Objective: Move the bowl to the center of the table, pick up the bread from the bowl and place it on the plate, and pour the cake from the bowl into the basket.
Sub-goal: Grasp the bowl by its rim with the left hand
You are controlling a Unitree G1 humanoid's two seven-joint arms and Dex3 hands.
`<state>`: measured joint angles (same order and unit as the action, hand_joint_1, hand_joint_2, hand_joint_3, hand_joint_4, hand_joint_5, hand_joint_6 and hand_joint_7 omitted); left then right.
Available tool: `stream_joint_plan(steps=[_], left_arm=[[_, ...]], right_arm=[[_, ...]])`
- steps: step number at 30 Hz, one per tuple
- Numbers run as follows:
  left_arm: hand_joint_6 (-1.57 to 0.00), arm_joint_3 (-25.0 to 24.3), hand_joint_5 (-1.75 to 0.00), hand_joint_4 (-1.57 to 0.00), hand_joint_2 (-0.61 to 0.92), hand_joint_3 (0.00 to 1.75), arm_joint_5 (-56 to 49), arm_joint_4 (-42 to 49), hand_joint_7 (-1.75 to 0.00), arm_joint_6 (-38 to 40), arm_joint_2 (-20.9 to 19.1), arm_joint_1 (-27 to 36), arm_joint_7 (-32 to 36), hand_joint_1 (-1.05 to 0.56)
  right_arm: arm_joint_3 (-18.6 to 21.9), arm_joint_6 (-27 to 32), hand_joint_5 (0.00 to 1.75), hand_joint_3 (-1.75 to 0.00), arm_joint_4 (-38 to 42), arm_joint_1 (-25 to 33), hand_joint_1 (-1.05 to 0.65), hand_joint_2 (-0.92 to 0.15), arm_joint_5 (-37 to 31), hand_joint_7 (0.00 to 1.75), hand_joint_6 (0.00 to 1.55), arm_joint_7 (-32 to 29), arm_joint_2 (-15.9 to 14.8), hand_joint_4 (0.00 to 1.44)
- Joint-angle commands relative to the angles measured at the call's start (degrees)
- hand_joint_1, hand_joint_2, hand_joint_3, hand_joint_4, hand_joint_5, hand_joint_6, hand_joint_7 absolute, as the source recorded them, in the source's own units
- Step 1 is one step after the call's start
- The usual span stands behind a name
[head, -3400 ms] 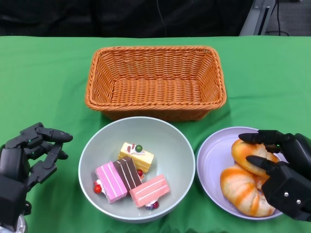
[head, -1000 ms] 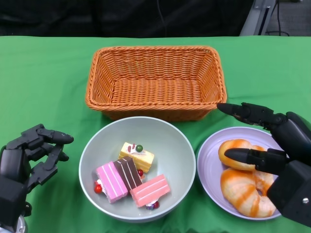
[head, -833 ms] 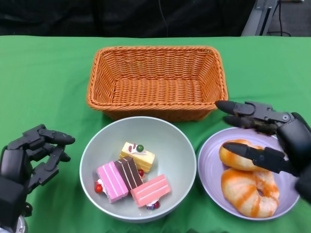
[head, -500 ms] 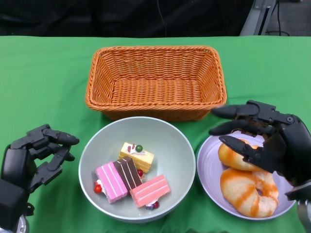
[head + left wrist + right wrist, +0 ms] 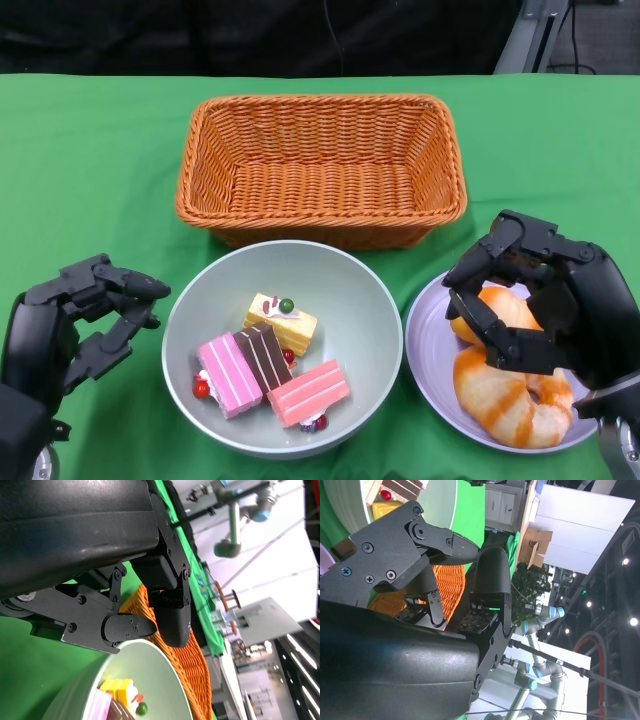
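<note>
The cake slices [image 5: 268, 360] are in a loose pile inside the smooth pale green bowl [image 5: 352, 312], so all of them will tumble into the basket when I pour.
The pale green bowl [image 5: 181, 310] sits at the front centre and holds several cake slices [image 5: 265, 365]. To its right, two croissant breads [image 5: 510, 398] lie on the lilac plate [image 5: 424, 340]. My right hand [image 5: 545, 300] hovers over the upper bread [image 5: 506, 311] with its fingers bent down and nothing in its grasp. The left hand [image 5: 72, 322] stands just left of the bowl, fingers apart and empty. In the left wrist view its fingertips [image 5: 125, 627] are close to the bowl's rim [image 5: 155, 652]. The orange wicker basket [image 5: 320, 165] stands empty behind the bowl.
A green cloth [image 5: 90, 170] covers the table. The basket's front wall nearly meets the bowl's far rim. The right wrist view catches the bowl [image 5: 442, 500] and the basket [image 5: 454, 587] past my fingers.
The right hand's fingers, stretched out flat over the plate a second ago, have bent down and drawn back over the bread. The left hand has crept slightly toward the bowl.
</note>
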<state>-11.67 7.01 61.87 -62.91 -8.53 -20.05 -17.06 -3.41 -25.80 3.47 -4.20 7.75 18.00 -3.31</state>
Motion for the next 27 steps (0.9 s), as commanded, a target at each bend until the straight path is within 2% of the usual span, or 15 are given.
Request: stream_joint_plan(steps=[1,3,4,7,8,12,13,15,16,19,21,27], left_arm=[[-0.96,0.5,-1.18,-0.81,0.92,0.28,-0.4,-2.5,-0.66,-2.0,-2.1,1.1,-1.0,-0.12],[-0.97,1.4,-1.05,-0.81,0.92,0.25,-0.1,-5.0,-0.54,-1.8,-3.2,1.7,-3.2,-0.15],[-0.95,2.1,-0.94,-0.76,0.92,0.18,0.5,-6.4,-0.37,-1.7,-3.9,2.1,-5.1,-0.23],[-0.88,4.6,-0.73,-0.69,0.92,0.14,-0.3,-11.7,-0.12,-1.8,-7.9,3.8,-9.4,-0.37],[-0.87,5.2,-0.67,-0.69,0.92,0.14,-1.1,-13.7,-0.08,-1.6,-9.2,4.6,-10.0,-0.39],[-0.84,5.8,-0.50,-0.69,0.92,0.13,-9.1,-22.4,-0.02,-4.9,-16.1,8.0,-9.6,-0.44],[-0.82,5.6,-0.36,-0.69,0.92,0.14,-10.8,-24.0,-0.01,-5.5,-17.3,8.7,-9.1,-0.46],[-0.80,4.8,-0.24,-0.68,0.92,0.13,-14.6,-26.4,0.00,-7.3,-19.3,9.8,-7.8,-0.48],[-0.72,4.5,-0.15,-0.58,0.92,0.13,-16.2,-27.2,0.00,-8.1,-19.9,10.1,-7.1,-0.50],[-0.57,2.6,-0.04,-0.44,0.92,0.11,-23.0,-29.5,0.00,-10.3,-21.4,11.0,-4.0,-0.55],[-0.55,1.8,-0.02,-0.43,0.92,0.08,-26.1,-30.0,0.00,-11.9,-21.7,11.1,-1.8,-0.56],[-0.70,-2.1,-0.07,-0.61,0.92,0.02,-36.8,-28.9,-0.04,-19.4,-20.4,9.6,6.1,-0.54]], right_arm=[[0.1,0.5,1.56,-1.02,-0.6,0.6,-0.10,-0.48,-0.6,1.28,0.67,-0.7,-0.1,0.67],[0.1,1.2,1.55,-1.03,-1.0,0.6,-0.10,-0.48,-0.8,1.28,0.67,-1.0,-0.1,0.67],[0.1,1.6,1.54,-1.03,-1.1,0.5,-0.09,-0.48,-0.9,1.27,0.66,-1.2,-0.1,0.66],[0.0,1.9,1.53,-1.02,-0.9,0.1,-0.09,-0.49,-0.9,1.26,0.65,-1.3,0.0,0.65],[0.1,2.0,1.53,-1.02,-0.8,0.0,-0.09,-0.49,-0.9,1.26,0.65,-1.3,0.0,0.65],[0.2,2.2,1.53,-1.02,-0.5,-0.3,-0.06,-0.50,-1.8,1.25,0.65,-2.1,0.3,0.64],[0.2,2.2,1.53,-1.03,-0.4,-0.5,-0.06,-0.50,-1.8,1.25,0.65,-2.1,0.3,0.64],[0.2,2.1,1.53,-1.03,-0.1,-0.7,-0.06,-0.50,-1.9,1.24,0.65,-2.2,0.4,0.64],[0.3,2.1,1.53,-1.03,0.0,-0.8,-0.07,-0.50,-1.9,1.24,0.65,-2.3,0.5,0.64],[0.3,2.2,1.51,-1.02,0.4,-1.0,-0.07,-0.49,-2.2,1.23,0.65,-2.6,0.5,0.64],[0.2,2.5,1.51,-1.03,0.5,-1.2,-0.06,-0.49,-2.2,1.22,0.66,-2.7,0.6,0.64],[0.1,3.3,1.51,-1.04,0.2,-1.3,-0.05,-0.49,-2.4,1.20,0.66,-3.2,0.9,0.64]])
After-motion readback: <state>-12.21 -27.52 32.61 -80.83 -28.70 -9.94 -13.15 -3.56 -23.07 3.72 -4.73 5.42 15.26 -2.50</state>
